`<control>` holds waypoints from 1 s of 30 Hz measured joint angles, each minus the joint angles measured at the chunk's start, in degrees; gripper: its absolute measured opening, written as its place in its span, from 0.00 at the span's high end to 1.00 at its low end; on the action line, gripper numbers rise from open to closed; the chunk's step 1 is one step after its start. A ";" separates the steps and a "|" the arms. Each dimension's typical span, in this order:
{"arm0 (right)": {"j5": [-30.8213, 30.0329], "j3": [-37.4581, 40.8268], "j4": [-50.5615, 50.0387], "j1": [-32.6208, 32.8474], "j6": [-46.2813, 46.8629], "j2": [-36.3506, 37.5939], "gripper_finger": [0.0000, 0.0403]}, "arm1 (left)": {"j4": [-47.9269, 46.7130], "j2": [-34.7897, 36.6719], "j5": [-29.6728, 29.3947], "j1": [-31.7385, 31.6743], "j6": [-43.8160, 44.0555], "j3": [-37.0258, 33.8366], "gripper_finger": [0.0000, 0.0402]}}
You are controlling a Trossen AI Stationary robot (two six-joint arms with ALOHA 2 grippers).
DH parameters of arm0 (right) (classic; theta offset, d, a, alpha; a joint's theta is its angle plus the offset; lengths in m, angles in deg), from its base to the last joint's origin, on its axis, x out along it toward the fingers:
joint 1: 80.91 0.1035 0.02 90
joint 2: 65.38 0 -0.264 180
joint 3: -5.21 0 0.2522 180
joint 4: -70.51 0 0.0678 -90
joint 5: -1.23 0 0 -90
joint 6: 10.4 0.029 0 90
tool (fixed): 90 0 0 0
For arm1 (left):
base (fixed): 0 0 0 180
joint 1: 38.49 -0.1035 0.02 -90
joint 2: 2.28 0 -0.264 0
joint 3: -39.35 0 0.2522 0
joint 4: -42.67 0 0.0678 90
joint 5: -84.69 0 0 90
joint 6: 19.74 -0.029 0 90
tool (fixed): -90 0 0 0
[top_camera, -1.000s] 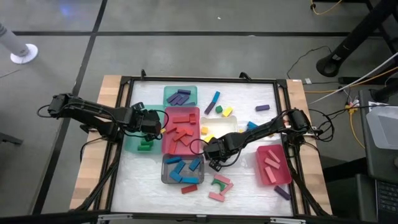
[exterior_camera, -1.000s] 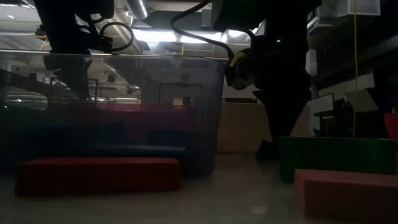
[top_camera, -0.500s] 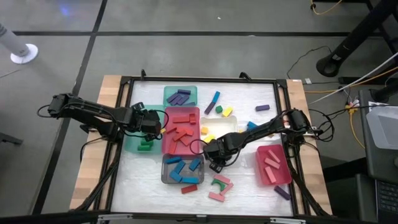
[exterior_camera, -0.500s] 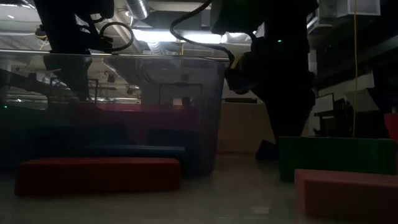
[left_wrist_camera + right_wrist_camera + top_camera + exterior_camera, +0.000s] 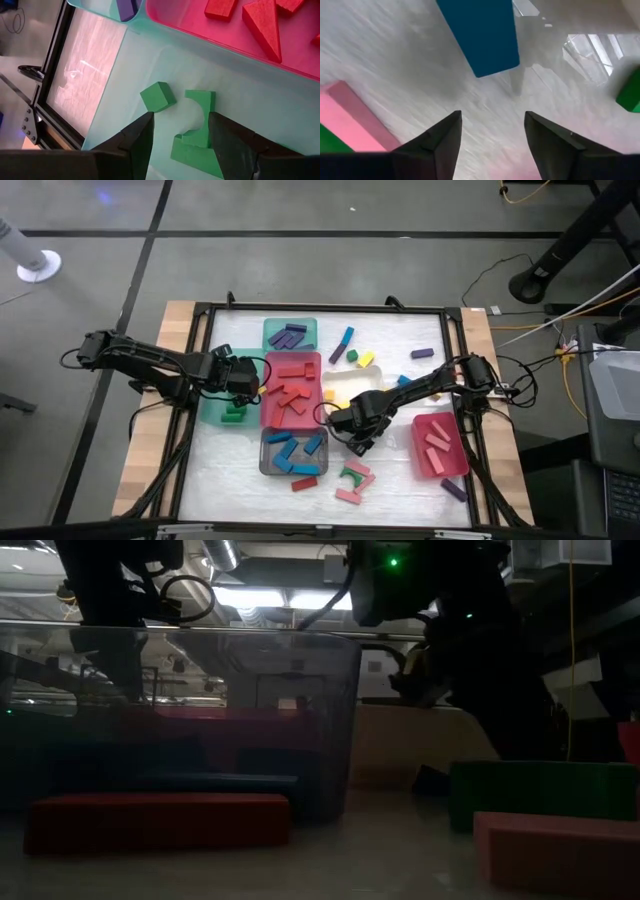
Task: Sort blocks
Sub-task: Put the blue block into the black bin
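Next, my right gripper moves over, turns in line and straddles the blue block's near end (image 5: 496, 61), because the blue block (image 5: 485, 32) lies at a slant beyond its open fingers.
My left gripper (image 5: 248, 380) hangs open over the green tray (image 5: 212, 412). Its fingers stand on either side of a green arch block (image 5: 199, 116) that rests on another green piece (image 5: 192, 156), beside a green cube (image 5: 157, 97). My right gripper (image 5: 355, 442) is open and points down at the table between the grey tray (image 5: 266, 465) and the pink tray (image 5: 438, 470). A blue block (image 5: 487, 35) lies just beyond its fingertips (image 5: 492, 117), untouched. A pink block (image 5: 350, 117) lies to one side.
Red tray (image 5: 268, 415) with red blocks, teal tray (image 5: 310, 325) with purple ones, clear tray (image 5: 360, 388) with yellow. A loose green arch, pink bars (image 5: 355, 477), a red bar (image 5: 304, 482) and purple and blue bars (image 5: 345, 340) lie on the white mat. A black frame (image 5: 205, 315) edges it.
My right gripper has opened, and its wrist has tipped and rolled while the hand has moved a little sideways. The left arm has kept still.
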State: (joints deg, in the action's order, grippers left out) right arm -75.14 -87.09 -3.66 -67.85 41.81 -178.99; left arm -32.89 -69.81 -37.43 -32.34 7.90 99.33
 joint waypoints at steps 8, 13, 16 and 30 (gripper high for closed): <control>-0.34 -1.40 1.68 0.00 -0.31 0.09 0.47 | 0.00 0.00 0.01 0.00 0.00 0.00 0.56; -3.99 -5.90 -0.51 0.02 -1.52 0.13 0.47 | 0.00 0.00 0.00 0.00 0.00 0.00 0.56; -8.34 -7.19 -0.23 0.07 -1.64 0.24 0.47 | 0.00 0.00 0.00 0.00 0.00 0.00 0.56; -13.02 -2.33 7.35 0.09 -4.61 -0.20 0.47 | 0.00 0.00 0.00 0.00 0.00 0.02 0.56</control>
State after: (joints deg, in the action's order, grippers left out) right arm -88.16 -89.42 3.70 -67.76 37.20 -179.18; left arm -32.89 -69.81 -37.43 -32.34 7.90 99.35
